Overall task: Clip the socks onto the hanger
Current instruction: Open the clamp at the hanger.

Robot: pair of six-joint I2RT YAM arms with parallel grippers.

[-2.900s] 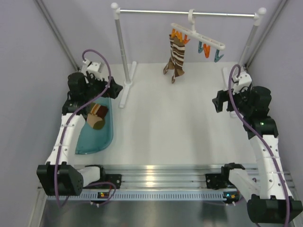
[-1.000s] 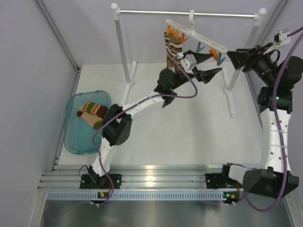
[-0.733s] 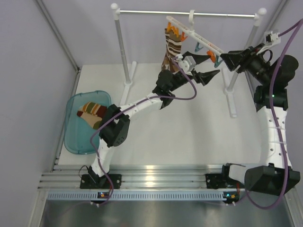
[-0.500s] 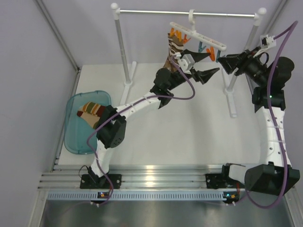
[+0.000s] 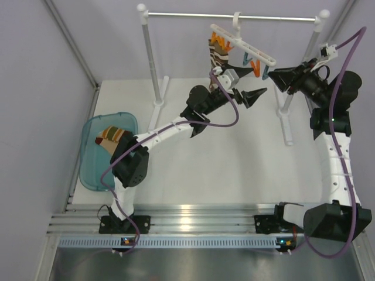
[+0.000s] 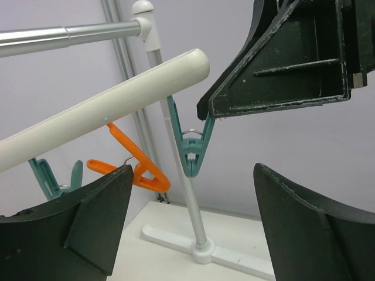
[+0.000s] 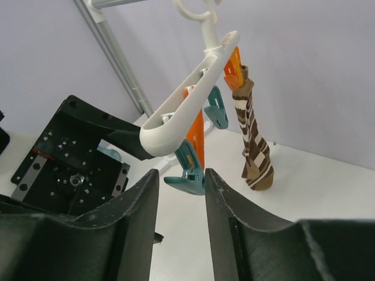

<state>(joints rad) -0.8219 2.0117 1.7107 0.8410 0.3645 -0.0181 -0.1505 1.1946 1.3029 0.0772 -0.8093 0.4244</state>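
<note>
My right gripper touches only one handle of the teal clip [image 6: 207, 130]. My left gripper should turn the clip while my right gripper opens around both handles [image 6: 191, 136].
The white hanger [image 5: 245, 44] hangs tilted from the rail, with one brown-and-white sock [image 5: 219, 58] clipped at its left end. In the right wrist view that sock [image 7: 253, 152] dangles behind the hanger [image 7: 187, 99]. My right gripper [image 7: 181, 175] has closed in round a teal clip [image 7: 193, 172] at the bar's near end. Its right finger touches the clip. My left gripper [image 5: 253, 82] stands wide open just below the hanger, holding nothing. Tan striped socks [image 5: 114, 136] lie in the teal tray [image 5: 96, 175].
A metal rail [image 5: 234, 16] on white posts spans the back; its right post [image 6: 176, 152] and foot stand just beyond my left fingers. An orange clip [image 6: 137, 170] and one other teal clip dangle under the bar. Grey walls close in both sides.
My right gripper has narrowed onto the teal clip. The left gripper closed a little and moved across toward the hanger. The hanger swung to a new tilt.
</note>
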